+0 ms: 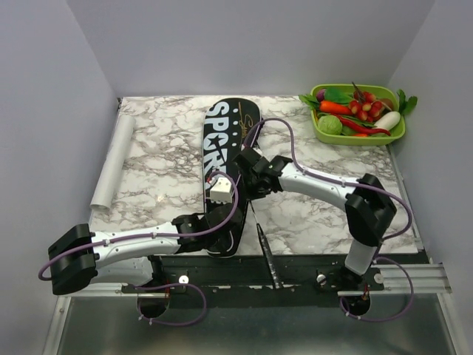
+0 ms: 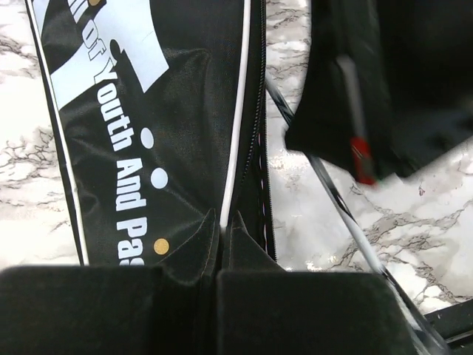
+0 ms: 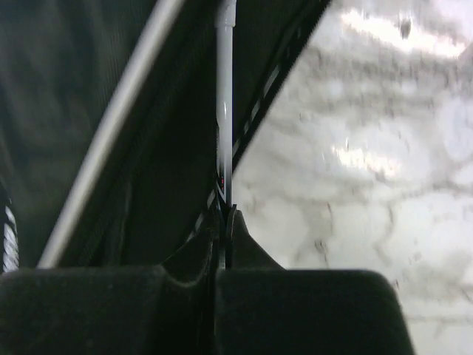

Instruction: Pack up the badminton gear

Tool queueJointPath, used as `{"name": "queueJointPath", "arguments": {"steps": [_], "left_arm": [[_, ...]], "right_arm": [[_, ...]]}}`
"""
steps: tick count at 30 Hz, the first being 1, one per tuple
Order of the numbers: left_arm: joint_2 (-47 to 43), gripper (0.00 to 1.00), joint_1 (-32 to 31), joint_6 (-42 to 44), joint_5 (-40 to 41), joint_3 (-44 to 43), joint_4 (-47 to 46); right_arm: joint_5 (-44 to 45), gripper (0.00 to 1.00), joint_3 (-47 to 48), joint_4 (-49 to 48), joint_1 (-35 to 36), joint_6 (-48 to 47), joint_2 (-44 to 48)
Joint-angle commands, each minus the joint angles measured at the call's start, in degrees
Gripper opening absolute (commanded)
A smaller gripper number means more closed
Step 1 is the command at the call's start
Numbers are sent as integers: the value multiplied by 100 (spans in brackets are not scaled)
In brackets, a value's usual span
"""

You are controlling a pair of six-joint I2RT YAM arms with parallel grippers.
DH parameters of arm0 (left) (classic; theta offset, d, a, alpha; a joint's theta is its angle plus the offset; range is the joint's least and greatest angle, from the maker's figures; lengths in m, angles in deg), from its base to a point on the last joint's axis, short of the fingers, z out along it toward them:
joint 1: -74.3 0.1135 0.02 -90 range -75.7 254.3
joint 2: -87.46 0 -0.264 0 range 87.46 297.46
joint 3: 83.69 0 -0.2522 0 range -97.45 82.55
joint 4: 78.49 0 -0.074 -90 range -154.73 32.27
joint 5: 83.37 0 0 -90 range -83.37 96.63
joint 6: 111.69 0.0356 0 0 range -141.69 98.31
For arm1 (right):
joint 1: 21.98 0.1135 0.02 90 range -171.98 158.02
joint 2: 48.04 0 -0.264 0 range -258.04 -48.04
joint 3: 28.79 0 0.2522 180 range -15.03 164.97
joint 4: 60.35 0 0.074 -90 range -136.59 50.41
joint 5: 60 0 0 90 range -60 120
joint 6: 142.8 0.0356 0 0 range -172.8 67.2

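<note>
The racket's silvery shaft [image 1: 255, 213] is pointing into the cover's open side [image 1: 242, 201], so the robot's right gripper should go on sliding the racket in until its black handle is past the near bar.
The black cover [image 1: 225, 122] lettered "SPORT" lies lengthwise down the middle of the marble table. My left gripper [image 1: 220, 222] is shut on the cover's lower right edge, with the fingertips pinching its white piping [image 2: 220, 229]. One racket lies beside the cover, its black handle [image 1: 266, 255] reaching the near table edge. Its silvery shaft [image 2: 347, 214] runs up into the cover's open side. My right gripper [image 1: 250, 191] is shut on that shaft [image 3: 225, 111] at the cover's zip edge [image 3: 266, 81]. A second racket is not clearly in view.
A green tray [image 1: 319, 129] of toy vegetables stands at the far right corner. A white rolled sheet [image 1: 114, 163] lies along the left edge. The black rail [image 1: 295, 270] runs along the near edge. Grey walls close in on three sides.
</note>
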Motion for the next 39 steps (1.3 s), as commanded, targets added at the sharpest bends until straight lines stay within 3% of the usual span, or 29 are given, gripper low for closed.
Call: {"name": "queueJointPath", "arguments": {"steps": [1, 13, 23, 26, 27, 30, 39], "left_arm": [[-108, 0, 9, -157, -245, 182, -455], [77, 0, 9, -95, -500, 358, -763], [86, 0, 9, -7, -614, 271, -868], [138, 0, 18, 2, -597, 218, -815], [156, 0, 18, 10, -588, 209, -815], [174, 0, 9, 19, -527, 218, -824], [42, 0, 71, 28, -351, 358, -754]], "right_arm": [[173, 1, 633, -777, -429, -46, -630], [-90, 1, 2663, -1243, -1187, -204, -2424], [-618, 2, 2673, -1929, -1292, -354, -2697], [-741, 25, 2445, -1955, -1292, -371, -2522], [-741, 37, 2340, -1982, -1292, -363, -2313], [-785, 48, 1813, -2061, -1292, -398, -1943], [-566, 54, 38, -1850, -1292, -433, -177]]}}
